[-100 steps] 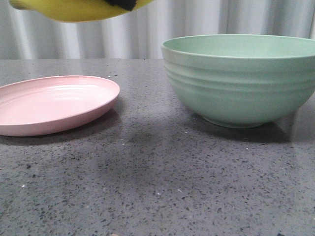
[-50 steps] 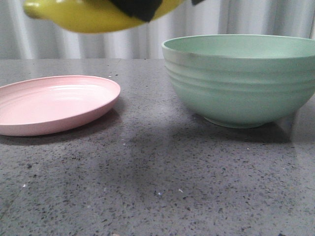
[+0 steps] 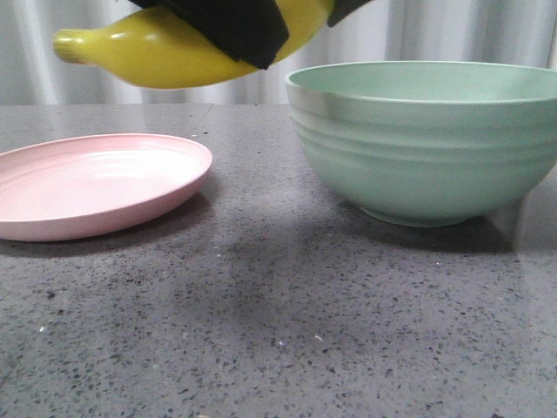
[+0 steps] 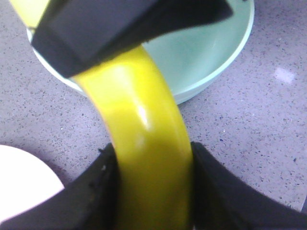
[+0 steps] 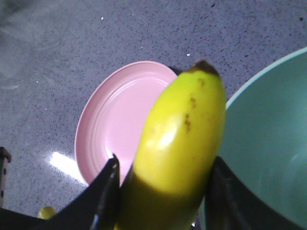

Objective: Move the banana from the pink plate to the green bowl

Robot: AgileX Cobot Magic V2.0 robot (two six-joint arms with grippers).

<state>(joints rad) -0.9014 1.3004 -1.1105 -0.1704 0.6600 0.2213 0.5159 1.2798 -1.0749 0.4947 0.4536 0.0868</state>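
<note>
Both of the robot's grippers are holding the banana [image 3: 161, 54] next to the green bowl [image 3: 426, 131], so next the left gripper lets go and moves away before the right gripper lowers the banana into the bowl.
The yellow banana [image 3: 148, 52] hangs in the air above the table, between the pink plate [image 3: 87, 187] and the green bowl [image 3: 426, 148], beside the bowl's rim. Black fingers [image 3: 239, 26] clamp it at the top of the front view; I cannot tell there which arm they belong to. In the left wrist view my left gripper [image 4: 151, 155] is shut on the banana [image 4: 139, 115], with the bowl [image 4: 211, 52] beyond it. In the right wrist view my right gripper [image 5: 163, 167] is shut on the banana [image 5: 184, 129], over the plate [image 5: 120, 120] and the bowl [image 5: 268, 143].
The plate is empty and the bowl's inside shows nothing in it. Both stand on a grey speckled tabletop [image 3: 278, 331]. A pale pleated curtain [image 3: 435, 30] hangs behind the table.
The banana has come down and to the right, toward the bowl's rim, with more of the black fingers now in the front view. Plate and bowl have not moved.
</note>
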